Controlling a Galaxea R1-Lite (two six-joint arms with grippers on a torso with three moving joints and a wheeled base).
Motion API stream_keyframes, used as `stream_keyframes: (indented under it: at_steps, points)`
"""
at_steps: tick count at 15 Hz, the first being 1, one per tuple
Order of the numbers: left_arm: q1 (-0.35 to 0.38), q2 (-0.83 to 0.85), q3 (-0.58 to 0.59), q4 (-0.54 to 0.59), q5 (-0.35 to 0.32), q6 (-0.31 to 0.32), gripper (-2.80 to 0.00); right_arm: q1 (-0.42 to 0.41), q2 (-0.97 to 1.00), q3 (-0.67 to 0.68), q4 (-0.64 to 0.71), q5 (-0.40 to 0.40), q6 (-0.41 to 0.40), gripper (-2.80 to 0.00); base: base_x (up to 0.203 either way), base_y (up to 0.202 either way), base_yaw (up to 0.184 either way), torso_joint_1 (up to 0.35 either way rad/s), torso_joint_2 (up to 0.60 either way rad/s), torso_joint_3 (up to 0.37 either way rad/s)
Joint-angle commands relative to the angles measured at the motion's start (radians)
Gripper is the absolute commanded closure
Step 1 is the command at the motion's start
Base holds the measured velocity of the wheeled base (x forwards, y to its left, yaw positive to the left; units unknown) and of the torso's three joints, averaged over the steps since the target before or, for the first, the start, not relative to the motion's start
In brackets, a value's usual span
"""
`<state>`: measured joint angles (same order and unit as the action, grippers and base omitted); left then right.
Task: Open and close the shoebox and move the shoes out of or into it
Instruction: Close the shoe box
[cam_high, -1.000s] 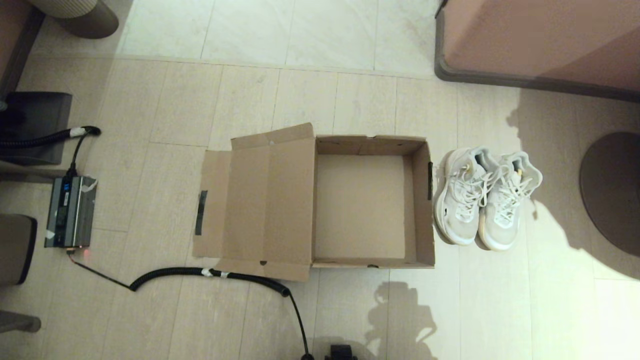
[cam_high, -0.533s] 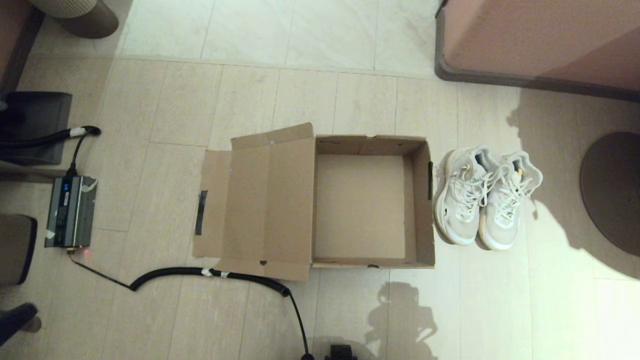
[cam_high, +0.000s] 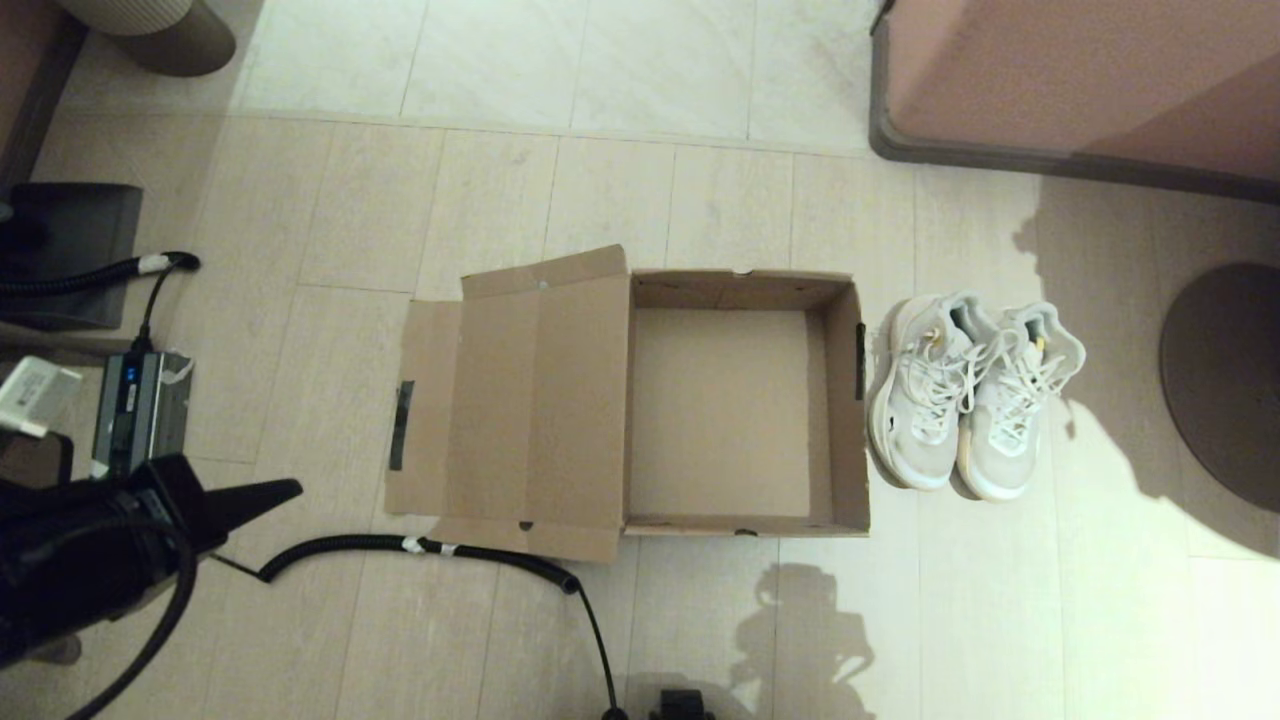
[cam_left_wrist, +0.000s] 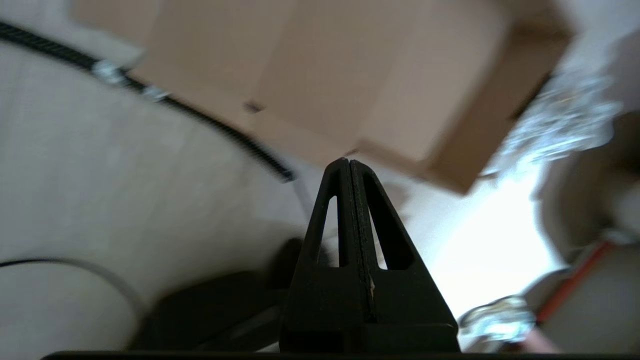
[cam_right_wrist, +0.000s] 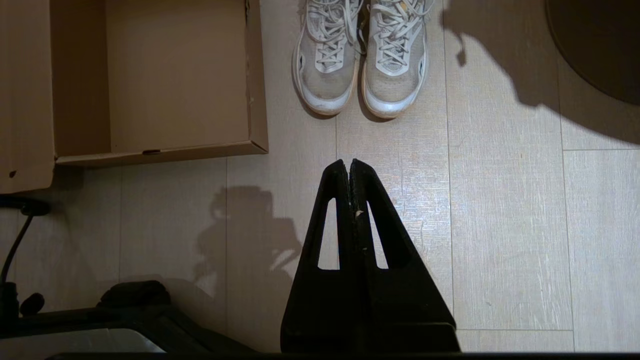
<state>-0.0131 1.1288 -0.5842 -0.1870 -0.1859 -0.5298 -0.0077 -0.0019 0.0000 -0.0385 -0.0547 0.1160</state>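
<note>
The robot's left gripper is closed and points at the lid's near edge (cam_high: 528, 536), so it should pull back, open and approach the black tape strip (cam_high: 402, 425) on the flap.
The brown cardboard shoebox (cam_high: 845, 400) lies open and empty on the floor, its hinged lid (cam_high: 520, 400) folded flat to the left with a black tape strip on its flap. The two white sneakers (cam_high: 975, 395) stand side by side on the floor just right of the box, toes toward me. My left gripper (cam_high: 290, 488) has come in at the lower left, shut and empty, pointing toward the lid from well to its left. The right gripper (cam_right_wrist: 349, 162) is shut and empty above the floor, short of the sneakers (cam_right_wrist: 362, 55) and the shoebox (cam_right_wrist: 257, 100).
A black coiled cable (cam_high: 420, 548) runs along the floor past the lid's near edge. A grey electronics box (cam_high: 140, 415) sits at the left. A pink cabinet (cam_high: 1080, 80) stands at the back right, and a dark round base (cam_high: 1225, 385) lies at the right.
My left arm has swung into the head view from the lower left corner, its shut gripper now pointing toward the lid. Shoebox and sneakers have not moved.
</note>
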Motion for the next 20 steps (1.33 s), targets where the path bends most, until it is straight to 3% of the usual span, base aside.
stream_keyframes:
  at_steps: [1, 6, 10, 12, 14, 15, 17, 20]
  points:
    - [0.016, 0.045, 0.030, -0.003, -0.003, 0.030, 0.00, 0.000, 0.003, 0.011, 0.000, -0.001, 0.001, 0.00, 0.000, 0.000, 0.000, 0.000, 0.00, 0.000]
    - [0.015, 0.016, 0.074, -0.017, -0.004, 0.037, 0.00, 0.000, 0.003, 0.011, 0.000, -0.001, 0.001, 0.00, 0.000, 0.000, 0.000, 0.000, 0.00, 0.000]
    - [0.016, 0.008, 0.089, -0.017, -0.001, 0.079, 0.00, 0.000, 0.003, 0.011, 0.000, -0.001, 0.001, 0.00, 0.000, 0.000, 0.000, 0.000, 0.00, 0.000]
    - [0.019, 0.038, 0.063, -0.025, -0.002, 0.078, 0.00, 0.000, 0.003, 0.011, 0.000, -0.001, 0.001, 0.00, 0.000, 0.000, 0.000, 0.000, 0.00, 0.000]
    - [0.068, 0.155, -0.006, -0.074, -0.015, 0.078, 0.00, 0.000, 0.003, 0.011, 0.000, -0.001, 0.001, 0.00, 0.000, 0.000, 0.000, 0.000, 0.00, 0.000]
    - [0.113, 0.202, -0.056, -0.102, -0.056, 0.080, 0.00, 0.000, 0.003, 0.012, -0.004, -0.001, 0.003, 0.00, 0.000, 0.000, 0.000, 0.000, 0.00, 0.000]
    - [0.207, 0.257, -0.105, -0.134, -0.221, 0.087, 0.00, 0.000, 0.003, 0.013, -0.004, -0.001, 0.004, 0.00, 0.000, 0.000, 0.000, 0.000, 0.00, 0.000]
    - [0.310, 0.331, -0.111, -0.160, -0.269, 0.103, 0.00, 0.000, 0.003, 0.013, -0.004, -0.001, 0.004, 0.00, 0.000, 0.000, 0.000, 0.000, 0.00, 0.000]
